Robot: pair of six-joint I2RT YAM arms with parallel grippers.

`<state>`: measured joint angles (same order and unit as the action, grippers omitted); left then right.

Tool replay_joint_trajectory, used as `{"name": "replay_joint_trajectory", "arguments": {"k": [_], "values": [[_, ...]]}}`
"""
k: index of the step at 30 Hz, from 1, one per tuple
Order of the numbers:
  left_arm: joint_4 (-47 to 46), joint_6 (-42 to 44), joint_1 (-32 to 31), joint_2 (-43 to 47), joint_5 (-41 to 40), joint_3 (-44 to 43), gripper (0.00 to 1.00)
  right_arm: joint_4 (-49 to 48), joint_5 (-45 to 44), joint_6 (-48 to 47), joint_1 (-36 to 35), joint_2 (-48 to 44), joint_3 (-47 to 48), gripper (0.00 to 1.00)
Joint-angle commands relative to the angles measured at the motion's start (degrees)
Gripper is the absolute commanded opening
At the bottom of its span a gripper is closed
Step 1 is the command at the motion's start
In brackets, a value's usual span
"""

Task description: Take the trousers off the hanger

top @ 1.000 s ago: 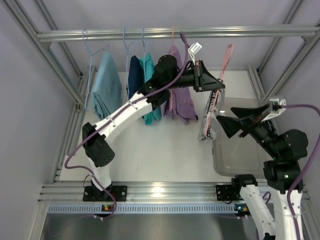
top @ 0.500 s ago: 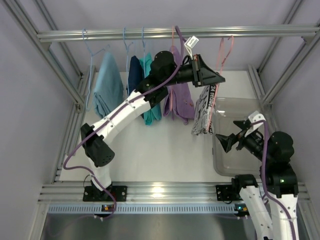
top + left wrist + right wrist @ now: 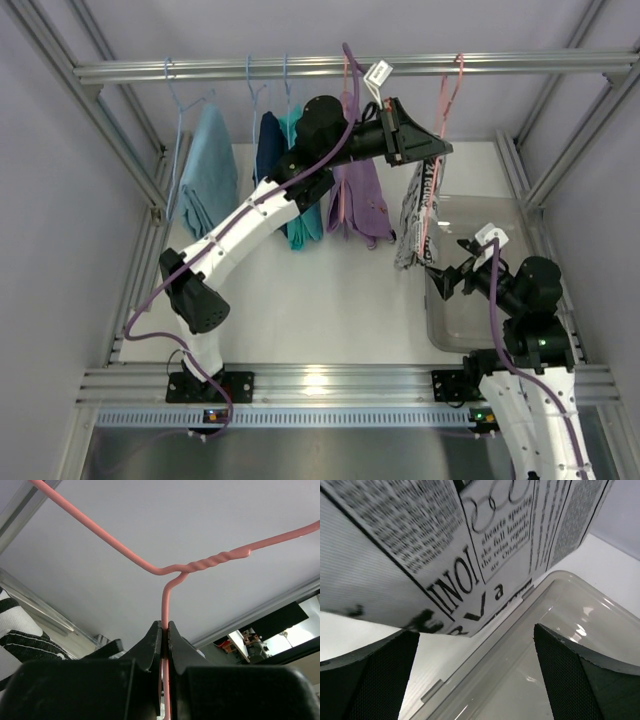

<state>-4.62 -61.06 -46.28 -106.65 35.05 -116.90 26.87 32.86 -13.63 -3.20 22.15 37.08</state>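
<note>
The newsprint trousers [image 3: 416,218] are loosely folded over the pink wire hanger [image 3: 433,190], so the cloth will slip off and crumple up when I pull it toward the bin.
The pink wire hanger [image 3: 447,108] is held in the air by my left gripper at the right. Black-and-white newsprint trousers [image 3: 416,215] hang folded over it. My left gripper [image 3: 440,150] is shut on the hanger's wire just below the twisted neck [image 3: 163,605]. My right gripper [image 3: 436,281] is open and empty, just below the trousers' lower edge, over the middle of the clear bin's left edge. In the right wrist view the printed cloth [image 3: 445,550] fills the top, above the open fingers [image 3: 380,670].
A clear plastic bin [image 3: 500,330] sits on the table at the right, under the trousers. Light-blue hangers on the rail [image 3: 340,66] carry a light-blue garment [image 3: 210,170], a navy one [image 3: 298,180] and a teal one, and a pink hanger a purple one [image 3: 362,190].
My left gripper has carried the hanger and trousers up and slightly right toward the rail. My right arm has pulled back and down, its gripper now low under the trousers' hem.
</note>
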Motion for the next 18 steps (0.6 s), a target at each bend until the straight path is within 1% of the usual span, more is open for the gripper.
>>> {"name": "replay_joint_trajectory", "arguments": {"k": [1,8,11,13,15,16,18], "values": [[-8.1,-1.9,0.1,1.6,-1.2,-4.9,0.0,-10.1,-1.9,-1.9,0.3,1.5,-2.7,0.93],[-8.2,-3.1,0.1,2.3,-1.6,-5.6,0.0,-17.6,-4.7,0.5,0.4,4.4,-6.0,0.93],[-7.9,-3.2,0.1,2.6,-2.0,-5.9,0.0,-21.4,-2.6,4.9,0.3,5.9,-6.0,0.93],[-7.9,-3.4,0.1,2.8,-2.1,-5.9,0.0,-22.9,-1.7,6.1,0.0,6.3,-6.4,0.93],[-7.9,-3.5,0.1,2.8,-2.2,-6.0,0.0,-24.1,-2.1,6.9,-0.5,6.3,-7.1,0.96],[-8.0,-3.7,0.1,2.8,-2.4,-6.1,0.0,-24.8,-2.1,7.5,-0.9,6.5,-7.2,0.99],[-7.9,-3.8,0.1,2.8,-2.4,-6.1,0.0,-25.5,-2.3,8.3,-1.5,6.6,-7.1,1.0]]}}
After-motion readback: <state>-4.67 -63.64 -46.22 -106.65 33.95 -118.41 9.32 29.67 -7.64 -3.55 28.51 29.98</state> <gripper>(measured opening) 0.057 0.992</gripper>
